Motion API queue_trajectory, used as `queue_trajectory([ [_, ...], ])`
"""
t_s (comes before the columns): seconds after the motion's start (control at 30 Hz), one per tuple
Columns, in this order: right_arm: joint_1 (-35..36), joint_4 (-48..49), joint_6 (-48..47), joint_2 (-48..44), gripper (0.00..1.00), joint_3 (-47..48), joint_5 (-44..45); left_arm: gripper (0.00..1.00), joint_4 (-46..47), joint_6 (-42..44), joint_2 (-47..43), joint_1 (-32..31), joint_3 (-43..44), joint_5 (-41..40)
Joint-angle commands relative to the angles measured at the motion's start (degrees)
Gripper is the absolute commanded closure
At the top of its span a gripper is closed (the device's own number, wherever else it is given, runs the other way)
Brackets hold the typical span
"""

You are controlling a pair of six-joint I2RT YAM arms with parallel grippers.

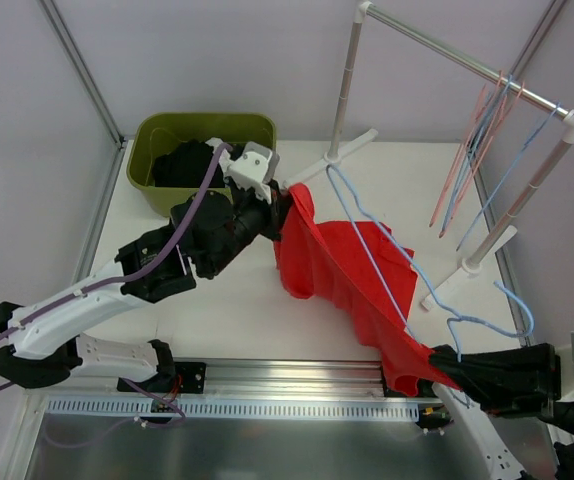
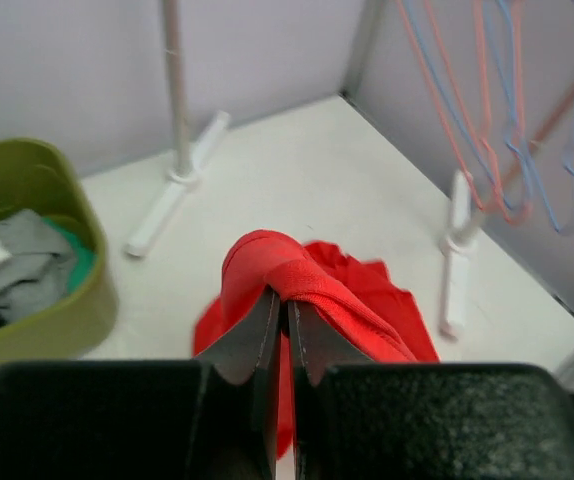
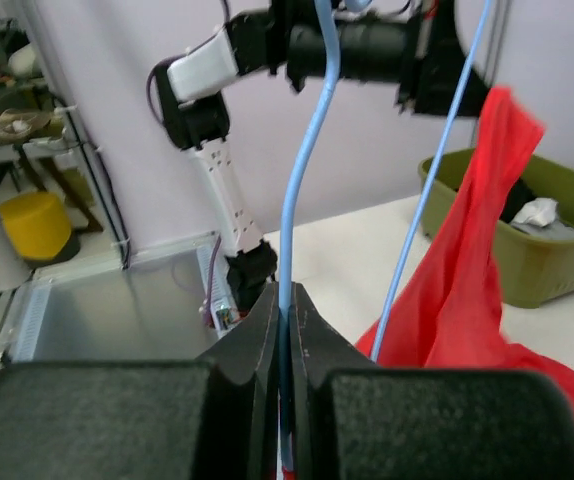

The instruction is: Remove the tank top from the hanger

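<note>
The red tank top point(image 1: 352, 280) is pulled tight between my left gripper and the held end of the hanger, so my right gripper should raise the hanger back toward the rack point(image 1: 515, 87).
The red tank top point(image 1: 342, 275) hangs stretched across the table middle on a light blue wire hanger point(image 1: 382, 262). My left gripper point(image 1: 279, 208) is shut on the top's strap near the green bin; the left wrist view shows the red strap point(image 2: 302, 280) pinched between the jaws point(image 2: 285, 300). My right gripper point(image 1: 445, 360) at the near right is shut on the hanger's wire; the right wrist view shows the blue wire point(image 3: 302, 190) held between its closed jaws point(image 3: 285, 295), with the red cloth point(image 3: 467, 290) hanging to its right.
A green bin point(image 1: 157, 140) with dark clothes stands at the back left. A white clothes rack point(image 1: 487, 80) with pink and blue hangers point(image 1: 482, 150) stands at the back right, its feet point(image 1: 467, 270) on the table. A metal rail point(image 1: 287, 375) runs along the near edge.
</note>
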Motion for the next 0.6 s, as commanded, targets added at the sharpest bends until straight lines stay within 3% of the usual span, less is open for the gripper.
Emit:
queue_trajectory([
  [0.0, 0.22, 17.4, 7.04, -1.41, 1.0, -6.85, 8.08, 1.0, 2.58, -8.05, -3.93, 0.62, -6.88, 19.42],
  [0.03, 0.22, 20.65, 8.73, -1.59, 1.0, -8.87, 9.93, 1.0, 3.1, -9.37, -4.2, 0.53, -8.39, 26.77],
  [0.17, 0.13, 45.2, 16.11, 1.47, 1.0, -18.63, 18.62, 1.0, 6.0, -14.65, -4.03, -0.26, -14.46, 43.06],
  [0.2, 0.13, 49.21, 16.73, 2.71, 1.0, -21.43, 20.39, 1.0, 6.27, -15.96, -3.33, -0.87, -16.03, 43.89],
  [0.33, 0.22, 65.81, 14.38, 11.05, 1.0, -24.01, 28.91, 1.0, 6.18, -20.8, -3.23, -3.07, -21.48, 38.73],
  [0.43, 0.22, 72.95, 13.05, 18.52, 1.0, -22.96, 30.25, 1.0, 6.01, -25.2, -4.2, -2.99, -27.81, 31.17],
  [0.5, 0.22, 72.29, 12.17, 23.78, 1.0, -19.54, 28.76, 1.0, 4.61, -27.91, -4.55, -2.98, -31.23, 25.05],
  [0.57, 0.31, 64.57, 10.6, 26.17, 1.0, -13.39, 31.81, 1.0, 2.05, -29.77, -4.64, -2.9, -33.18, 21.15],
])
